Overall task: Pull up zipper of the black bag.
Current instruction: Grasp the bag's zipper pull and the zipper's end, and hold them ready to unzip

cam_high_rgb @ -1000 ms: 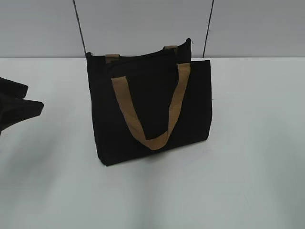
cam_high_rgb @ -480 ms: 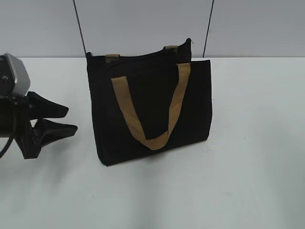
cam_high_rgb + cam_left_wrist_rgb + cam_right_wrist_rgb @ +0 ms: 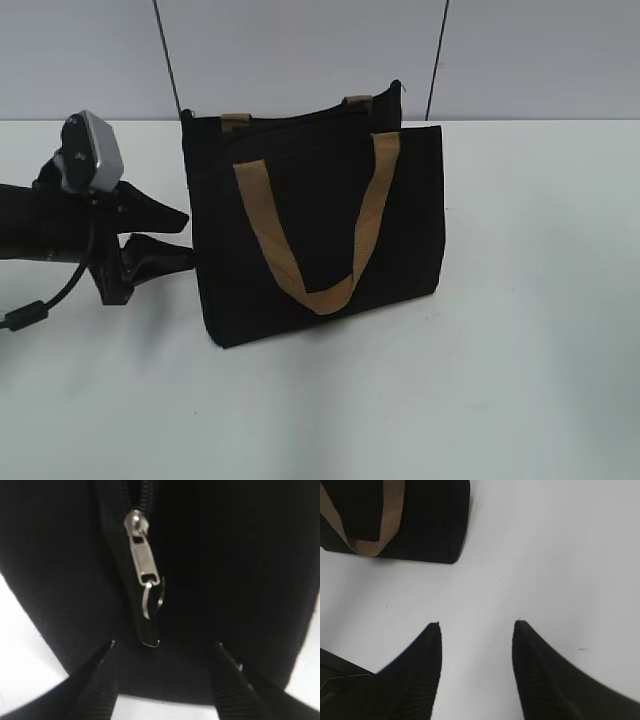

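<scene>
My left gripper should pull the zipper's tail end [image 3: 149,634] up tight, because it hangs down the bag's side. After that, my right gripper should take the zipper's pull tab [image 3: 144,561].
The black bag [image 3: 320,230] stands upright on the white table, with a tan strap handle [image 3: 300,270] hanging down its front. My left gripper [image 3: 185,238] is open at the bag's left side edge, its fingertips close to the fabric. In the left wrist view the zipper [image 3: 140,510] runs up the bag's [image 3: 240,580] side, and its grey metal pull tab [image 3: 143,560] hangs just beyond my open left gripper [image 3: 164,642]. My right gripper [image 3: 477,623] is open and empty over bare table, with the bag's [image 3: 430,520] lower corner ahead to the left. It is out of the exterior view.
The white table [image 3: 520,350] spreads around the bag. A grey wall [image 3: 540,60] with two thin dark lines stands behind it. A black cable [image 3: 40,305] hangs from the left arm.
My left arm has moved right across the table, from the left edge of the view to the bag's left side. The bag has not moved.
</scene>
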